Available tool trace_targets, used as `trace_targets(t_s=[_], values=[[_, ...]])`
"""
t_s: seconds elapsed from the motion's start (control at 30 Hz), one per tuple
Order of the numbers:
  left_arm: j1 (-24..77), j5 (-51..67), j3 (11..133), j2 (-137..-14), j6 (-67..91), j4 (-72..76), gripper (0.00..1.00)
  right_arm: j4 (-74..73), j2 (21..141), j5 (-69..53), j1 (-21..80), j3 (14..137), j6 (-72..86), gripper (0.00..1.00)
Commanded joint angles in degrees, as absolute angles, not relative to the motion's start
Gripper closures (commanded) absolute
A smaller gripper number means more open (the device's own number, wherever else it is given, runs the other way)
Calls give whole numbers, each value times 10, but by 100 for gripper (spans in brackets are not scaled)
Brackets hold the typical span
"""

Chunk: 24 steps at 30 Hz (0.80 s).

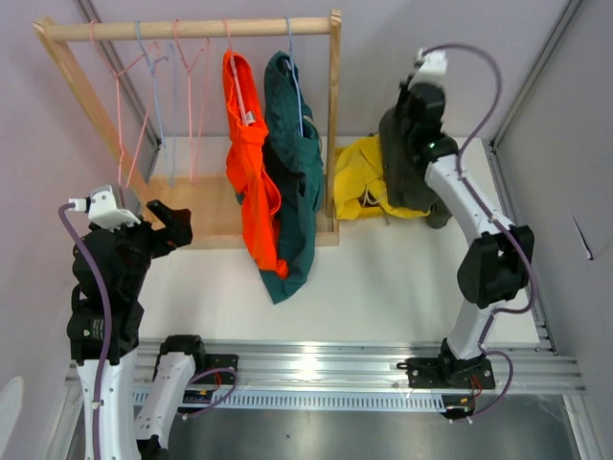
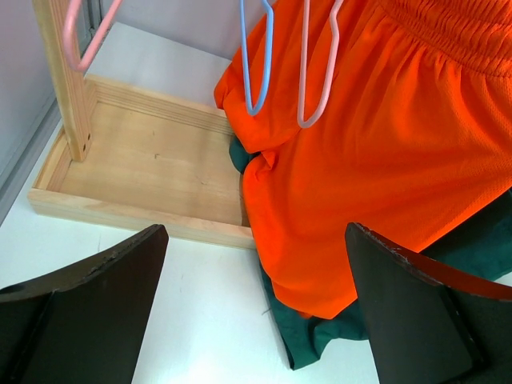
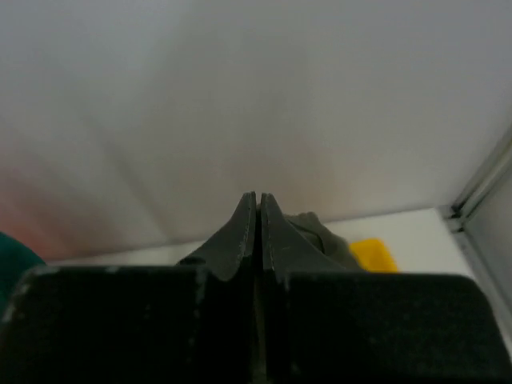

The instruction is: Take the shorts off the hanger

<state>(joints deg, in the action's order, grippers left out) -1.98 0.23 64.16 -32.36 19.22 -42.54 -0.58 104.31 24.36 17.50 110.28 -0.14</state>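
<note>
The dark olive shorts (image 1: pixel 402 172) are hanging over the yellow shorts (image 1: pixel 358 178), clear of the rack, so the robot's right gripper goes on lowering them until they rest there, and then lets go.
Bright orange shorts (image 1: pixel 251 182) and dark teal shorts (image 1: pixel 295 201) hang on hangers from the wooden rack's rail (image 1: pixel 192 29). Yellow shorts (image 1: pixel 362 184) lie on the table right of the rack. My right gripper (image 3: pixel 258 200) is shut, with dark olive shorts (image 1: pixel 407 168) hanging from it over the yellow pair; the olive fabric (image 3: pixel 320 236) shows by its fingertips. My left gripper (image 2: pixel 256 320) is open and empty, raised above the table left of the orange shorts (image 2: pixel 384 160); the teal hem (image 2: pixel 320 336) hangs well beyond its fingers.
Three empty hangers, pink (image 1: pixel 123 105), blue (image 1: pixel 158 91) and pink (image 1: pixel 192 91), hang at the rail's left. The rack's wooden base tray (image 1: pixel 206 216) and posts (image 1: pixel 333 115) stand at the table's back. A metal frame rail (image 1: pixel 522 220) runs along the right edge.
</note>
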Motion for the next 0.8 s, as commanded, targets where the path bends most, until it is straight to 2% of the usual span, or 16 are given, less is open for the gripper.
trace_targets(t_s=[0.0, 0.17, 0.4, 0.5, 0.53, 0.57, 0.6, 0.63, 0.77], values=[[-18, 4, 641, -335, 192, -397, 1, 151, 1019, 194, 185, 932, 65, 100], [-18, 3, 654, -330, 190, -408, 1, 277, 1039, 206, 178, 768, 129, 100], [-19, 18, 691, -332, 197, -417, 1, 219, 1120, 136, 146, 772, 233, 100], [-19, 49, 722, -345, 199, -415, 1, 238, 1086, 145, 147, 738, 231, 100], [-18, 57, 730, -351, 200, -416, 1, 248, 1050, 145, 146, 720, 227, 81], [-18, 63, 748, -361, 201, -416, 1, 253, 1032, 148, 147, 700, 224, 56], [-19, 70, 766, -366, 203, -417, 1, 239, 1016, 151, 147, 697, 220, 16], [-19, 76, 778, -373, 203, -417, 1, 230, 999, 162, 147, 695, 216, 1], [-19, 98, 858, -407, 214, -412, 1, 197, 882, 183, 154, 665, 204, 0]])
